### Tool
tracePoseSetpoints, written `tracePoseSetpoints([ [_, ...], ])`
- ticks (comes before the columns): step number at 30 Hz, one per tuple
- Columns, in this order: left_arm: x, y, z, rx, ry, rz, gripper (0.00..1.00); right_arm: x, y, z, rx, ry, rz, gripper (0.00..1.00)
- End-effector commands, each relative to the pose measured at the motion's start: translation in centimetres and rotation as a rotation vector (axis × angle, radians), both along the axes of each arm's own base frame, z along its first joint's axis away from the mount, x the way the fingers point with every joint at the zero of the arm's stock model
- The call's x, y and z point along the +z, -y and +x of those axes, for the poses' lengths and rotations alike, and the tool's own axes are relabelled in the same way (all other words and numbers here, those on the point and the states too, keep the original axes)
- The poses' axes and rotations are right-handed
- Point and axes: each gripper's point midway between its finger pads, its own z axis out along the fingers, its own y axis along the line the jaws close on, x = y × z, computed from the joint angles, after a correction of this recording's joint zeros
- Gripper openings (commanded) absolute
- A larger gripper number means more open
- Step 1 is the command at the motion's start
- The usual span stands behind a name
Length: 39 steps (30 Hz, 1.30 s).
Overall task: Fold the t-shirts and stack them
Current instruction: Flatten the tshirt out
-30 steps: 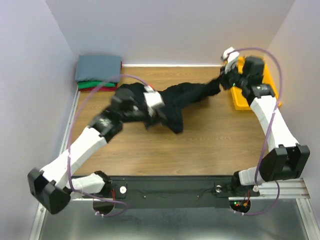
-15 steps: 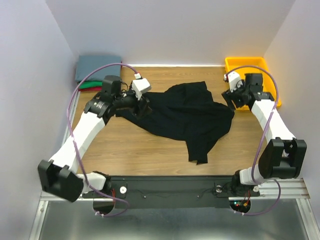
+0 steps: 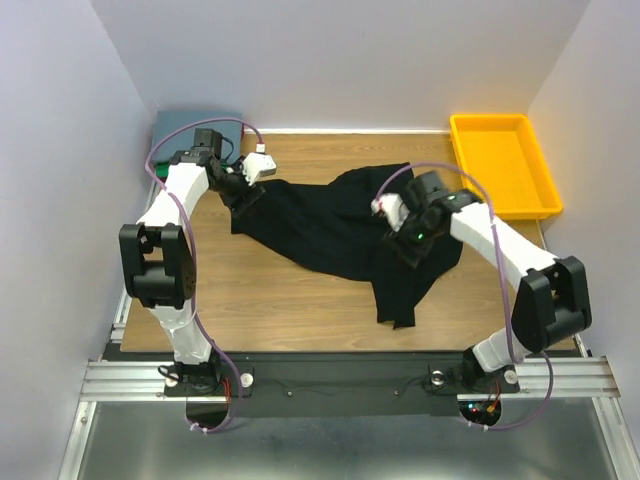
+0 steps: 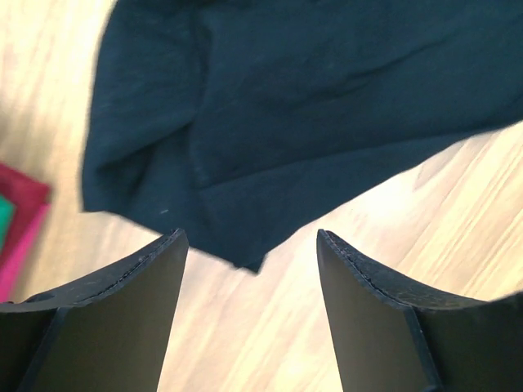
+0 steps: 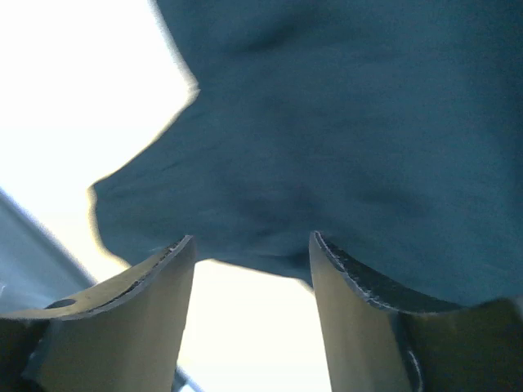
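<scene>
The black t-shirt's tail (image 3: 398,306) sticks out toward the near edge of the table, far from the robot's left gripper, so the right gripper should pinch the tail's base (image 3: 380,284) first.
A large black t-shirt (image 3: 335,225) lies loosely spread and rumpled on the wooden table, with a tail hanging toward the near edge. My left gripper (image 3: 245,193) hovers open at its left edge. In the left wrist view the left gripper (image 4: 249,237) has bare wood and the black t-shirt (image 4: 310,106) corner below it. My right gripper (image 3: 408,243) is open over the shirt's right side. In the right wrist view the right gripper (image 5: 252,241) holds nothing, and the black t-shirt (image 5: 343,139) edge lies just beyond it. A folded slate grey-blue t-shirt (image 3: 172,124) sits back left. A red t-shirt (image 4: 20,214) edge shows beneath it.
The yellow plastic bin (image 3: 500,160) stands at the back right corner. Walls close in on the left, back and right. A sliver of green cloth (image 4: 3,214) shows beside the red one. Bare wood (image 3: 270,300) runs along the near side.
Both grippers opened and let go of the black shirt, which now lies spread out. The left arm swung back toward the far left; the right arm came from the bin to the shirt's right side.
</scene>
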Motion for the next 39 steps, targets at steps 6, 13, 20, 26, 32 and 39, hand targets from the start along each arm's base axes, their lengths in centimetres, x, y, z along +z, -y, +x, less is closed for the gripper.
tracePoseSetpoints([
  [6, 1.4, -1.2, 1.6, -0.139, 0.152, 0.091, 0.79, -6.4, -2.0, -7.5, 0.128, -0.207, -0.180, 0.74],
  [13, -0.6, -1.2, 3.2, -0.230, 0.113, 0.126, 0.77, -8.7, -0.8, -8.4, 0.136, -0.272, -0.263, 0.73],
  [20, -2.9, -0.9, 4.2, -0.274, 0.096, 0.120, 0.71, -9.5, -0.3, -8.9, 0.138, -0.296, -0.292, 0.58],
  [26, -4.5, -1.1, 3.4, -0.299, 0.051, 0.130, 0.49, -9.4, 0.1, -9.0, 0.135, -0.291, -0.301, 0.42],
  [32, -5.1, -1.5, 2.5, -0.322, 0.015, 0.143, 0.22, -9.1, 0.2, -8.9, 0.127, -0.279, -0.305, 0.22],
  [39, -2.3, -1.0, 0.0, -0.418, 0.054, 0.136, 0.18, -9.0, 0.5, -9.0, 0.127, -0.270, -0.312, 0.01],
])
